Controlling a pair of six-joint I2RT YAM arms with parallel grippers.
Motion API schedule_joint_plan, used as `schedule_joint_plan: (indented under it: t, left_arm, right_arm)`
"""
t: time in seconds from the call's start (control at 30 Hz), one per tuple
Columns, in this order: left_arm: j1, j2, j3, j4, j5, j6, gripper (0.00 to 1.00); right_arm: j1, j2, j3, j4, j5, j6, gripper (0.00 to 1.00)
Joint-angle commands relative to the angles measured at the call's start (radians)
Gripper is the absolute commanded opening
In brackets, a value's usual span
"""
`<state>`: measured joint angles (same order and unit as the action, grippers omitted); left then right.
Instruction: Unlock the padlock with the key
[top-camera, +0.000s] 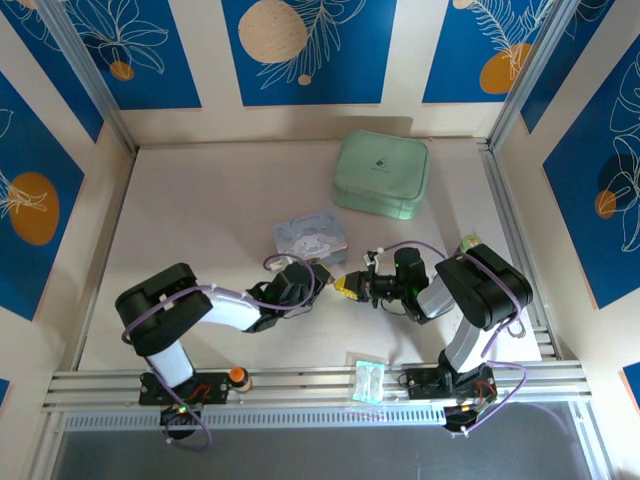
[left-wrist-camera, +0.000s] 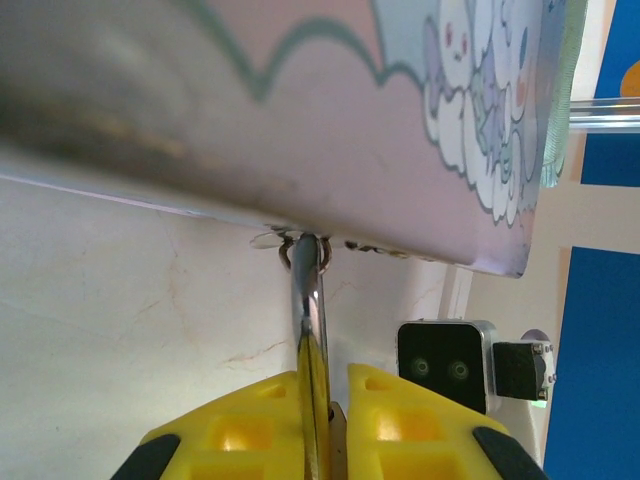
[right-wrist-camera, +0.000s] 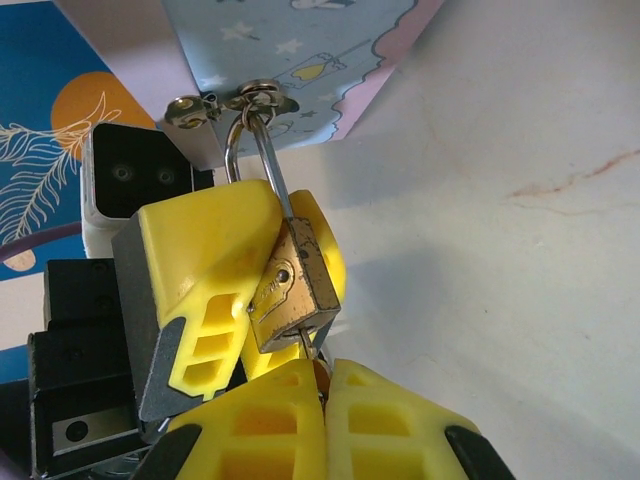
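Note:
Next, I open my right gripper, move it back and line it up with the key's head (right-wrist-camera: 322, 376) before turning it, because the padlock's body (right-wrist-camera: 292, 286) slants across my right gripper's line.
The brass padlock (right-wrist-camera: 295, 285) hangs by its silver shackle (right-wrist-camera: 255, 150) from the hasp of the blue cartoon tin (right-wrist-camera: 290, 50). My left gripper (left-wrist-camera: 322, 385) is shut on the padlock, and its yellow fingers (right-wrist-camera: 210, 260) clamp the body from the side. In the left wrist view the shackle (left-wrist-camera: 306, 290) rises from between the fingers to the tin (left-wrist-camera: 350, 110). My right gripper (right-wrist-camera: 325, 368) is shut on the key (right-wrist-camera: 312, 346), whose thin blade sits in the keyhole at the padlock's bottom. From above, both grippers (top-camera: 330, 281) (top-camera: 358, 287) meet just below the tin (top-camera: 310, 235).
A mint-green case (top-camera: 380, 172) lies at the back right. On the front rail lie a clear packet (top-camera: 365, 380) and an orange knob (top-camera: 238, 376). The right wrist camera block (left-wrist-camera: 445, 360) shows close behind the padlock.

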<state>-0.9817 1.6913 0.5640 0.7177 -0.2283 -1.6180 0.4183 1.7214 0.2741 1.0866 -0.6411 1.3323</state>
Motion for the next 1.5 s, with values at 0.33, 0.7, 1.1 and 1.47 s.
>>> schedule_joint_plan:
  t: [0.33,0.7,1.1,1.47]
  left_arm:
    - [-0.017,-0.056,0.017,-0.042,0.164,0.005,0.0]
    - [-0.04,-0.013,0.054,-0.026,0.205,0.001,0.0]
    - [-0.039,-0.03,0.041,-0.062,0.187,0.028,0.0]
    - [0.0,-0.052,0.073,-0.254,0.179,0.101,0.0]
  right_arm:
    - [-0.036,0.02,0.068,0.025,0.009,0.005,0.01]
    - [0.001,0.031,0.068,0.092,0.109,0.042,0.01]
    - [0.02,0.007,0.064,0.012,0.145,0.007,0.18]
    - [0.064,-0.229,0.1,-0.6,0.244,-0.322,0.5]
